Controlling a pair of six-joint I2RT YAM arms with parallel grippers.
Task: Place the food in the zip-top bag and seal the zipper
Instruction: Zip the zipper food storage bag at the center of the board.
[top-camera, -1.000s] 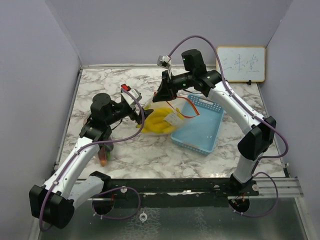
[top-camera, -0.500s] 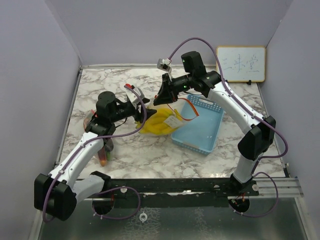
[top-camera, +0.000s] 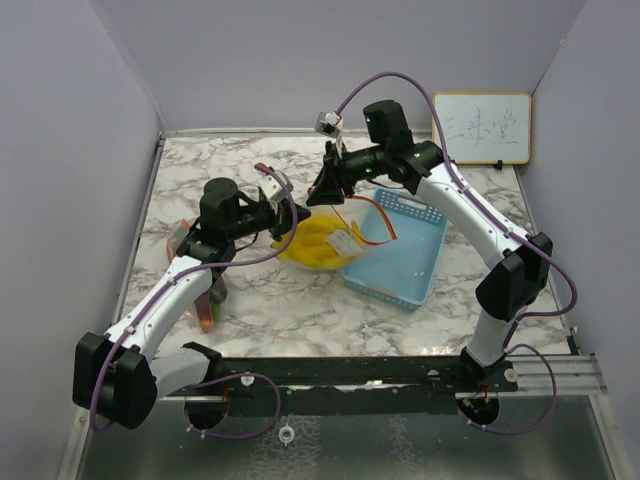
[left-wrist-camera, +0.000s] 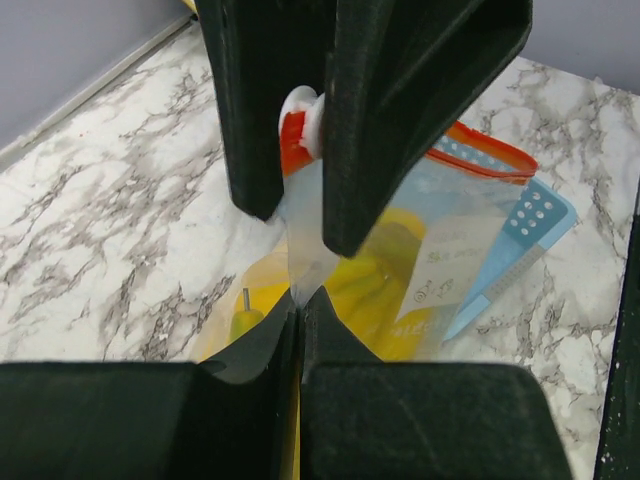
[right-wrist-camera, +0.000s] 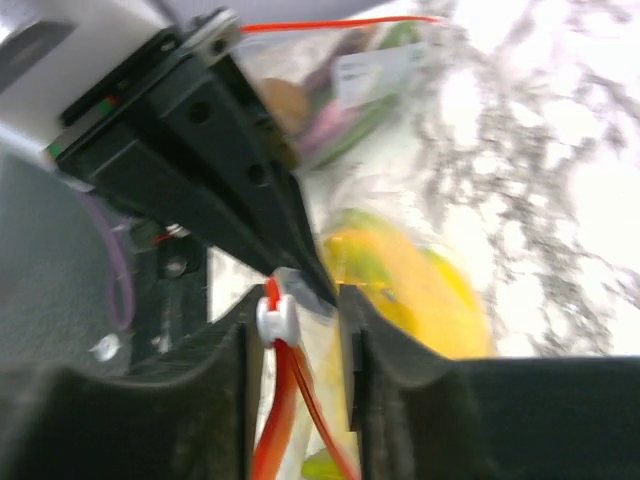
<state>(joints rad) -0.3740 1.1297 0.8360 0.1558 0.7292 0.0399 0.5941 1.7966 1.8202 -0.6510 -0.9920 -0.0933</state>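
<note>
I should grip the white slider squarely with my right gripper while my left gripper, which pinches film (left-wrist-camera: 306, 258) below the zipper, moves up to the zipper's end (right-wrist-camera: 272, 289).
The clear zip-top bag (top-camera: 322, 238) lies mid-table with yellow bananas (left-wrist-camera: 372, 285) inside. My left gripper (top-camera: 291, 212) is shut on the bag's near top edge (left-wrist-camera: 298, 262). My right gripper (top-camera: 318, 193) hangs over the same corner, its jaws apart around the white slider (right-wrist-camera: 272, 316) on the orange-red zipper (left-wrist-camera: 482, 156); the slider rests against one finger (right-wrist-camera: 205, 395). In the left wrist view the slider (left-wrist-camera: 300, 112) shows between the right arm's fingers (left-wrist-camera: 400, 100). A second clear bag of mixed vegetables (top-camera: 206, 305) lies under my left arm.
A light-blue basket (top-camera: 402, 252) sits right of the bag, touching it. A whiteboard (top-camera: 482, 128) leans on the back wall. In the right wrist view the second clear bag (right-wrist-camera: 350, 85) holding mixed vegetables lies beyond the left gripper.
My left gripper moved right to the bag and shut on its edge. The right gripper's jaws parted around the slider.
</note>
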